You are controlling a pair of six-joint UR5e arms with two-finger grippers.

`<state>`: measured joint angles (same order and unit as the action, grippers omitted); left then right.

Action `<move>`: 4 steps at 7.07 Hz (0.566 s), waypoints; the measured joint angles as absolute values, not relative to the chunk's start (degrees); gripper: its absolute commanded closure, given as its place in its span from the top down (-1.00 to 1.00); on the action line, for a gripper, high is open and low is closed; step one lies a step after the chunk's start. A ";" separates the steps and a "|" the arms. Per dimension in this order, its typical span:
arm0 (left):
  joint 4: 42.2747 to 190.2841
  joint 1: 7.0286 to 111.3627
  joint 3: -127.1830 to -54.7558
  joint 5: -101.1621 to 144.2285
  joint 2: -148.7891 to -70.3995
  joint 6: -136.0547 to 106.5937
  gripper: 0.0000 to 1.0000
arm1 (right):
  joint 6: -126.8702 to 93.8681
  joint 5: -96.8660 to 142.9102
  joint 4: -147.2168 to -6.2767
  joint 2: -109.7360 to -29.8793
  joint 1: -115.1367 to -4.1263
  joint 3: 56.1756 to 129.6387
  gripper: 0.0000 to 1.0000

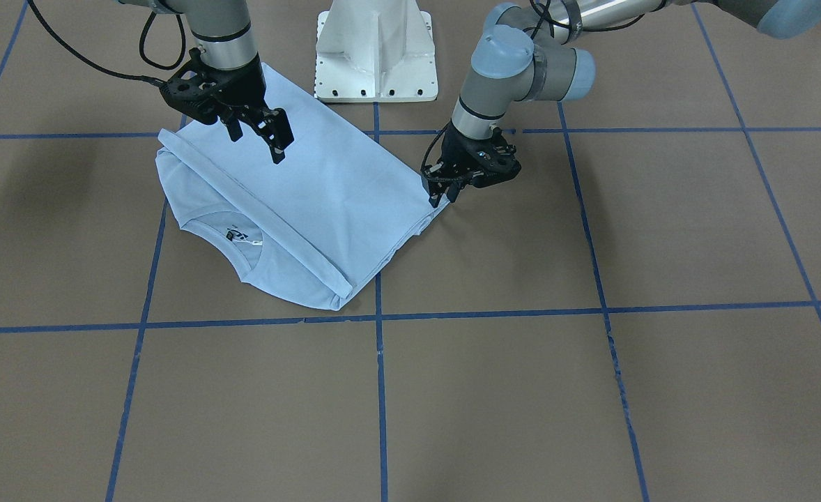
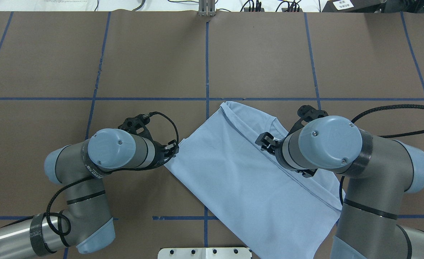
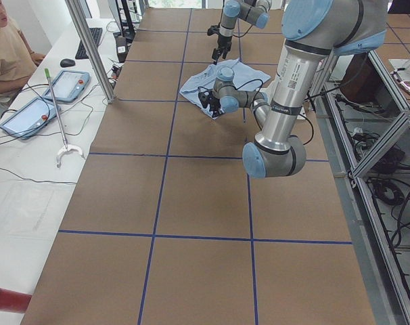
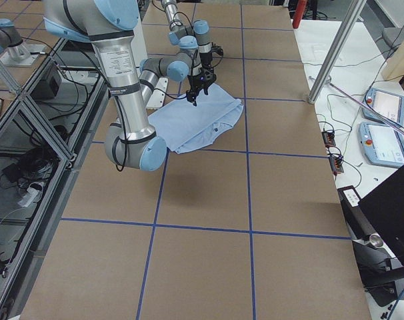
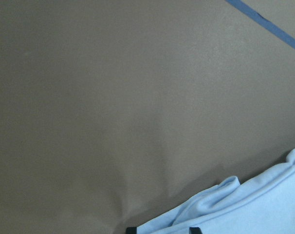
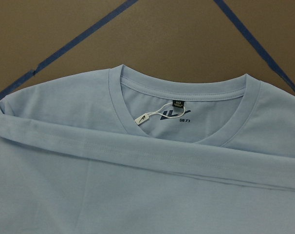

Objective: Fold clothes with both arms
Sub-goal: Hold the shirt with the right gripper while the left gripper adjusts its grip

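Note:
The folded T-shirt (image 1: pixel 328 171) lies at an angle to the blue tape lines, so the robot's left gripper should pinch the T-shirt's corner at the fold crease (image 1: pixel 443 205) and turn the T-shirt square.
The light blue T-shirt (image 1: pixel 327 188) lies folded on the brown table, its hem edge laid just short of the collar. The neck tag (image 6: pixel 143 118) and collar show in the right wrist view. My left gripper (image 1: pixel 444 197) is down at the shirt's corner at the fold crease and is part open just above the cloth; in the left wrist view the bunched corner (image 5: pixel 225 195) sits near the fingertips. My right gripper (image 1: pixel 261 139) is open and empty, raised above the folded layer near the hem edge. From overhead the left gripper (image 2: pixel 173 150) is at the shirt's left corner.
The white pedestal base (image 1: pixel 376 52) stands just behind the shirt. Blue tape lines (image 1: pixel 380 390) grid the table. An operator (image 3: pixel 5 47) sits at a side desk with tablets (image 3: pixel 70 84). Bare brown surface lies in front of the shirt.

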<state>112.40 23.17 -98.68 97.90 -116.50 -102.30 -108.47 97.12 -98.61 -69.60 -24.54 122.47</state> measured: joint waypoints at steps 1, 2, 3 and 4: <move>111.59 23.14 -98.68 97.91 -116.60 -102.33 -0.03 | -108.48 97.12 -98.61 -69.59 -24.53 122.40 1.00; 110.86 23.12 -98.71 97.91 -116.62 -102.36 0.00 | -108.56 97.12 -98.61 -69.52 -24.52 122.37 1.00; 110.48 23.12 -98.69 97.91 -116.59 -102.38 -0.01 | -108.65 97.12 -98.61 -69.45 -24.49 122.33 1.00; 110.14 23.08 -98.65 97.91 -116.58 -102.39 -0.02 | -108.69 97.12 -98.61 -69.39 -24.46 122.29 1.00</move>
<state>110.14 23.08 -98.65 97.91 -116.58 -102.39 -108.69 97.12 -98.61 -69.39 -24.46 122.29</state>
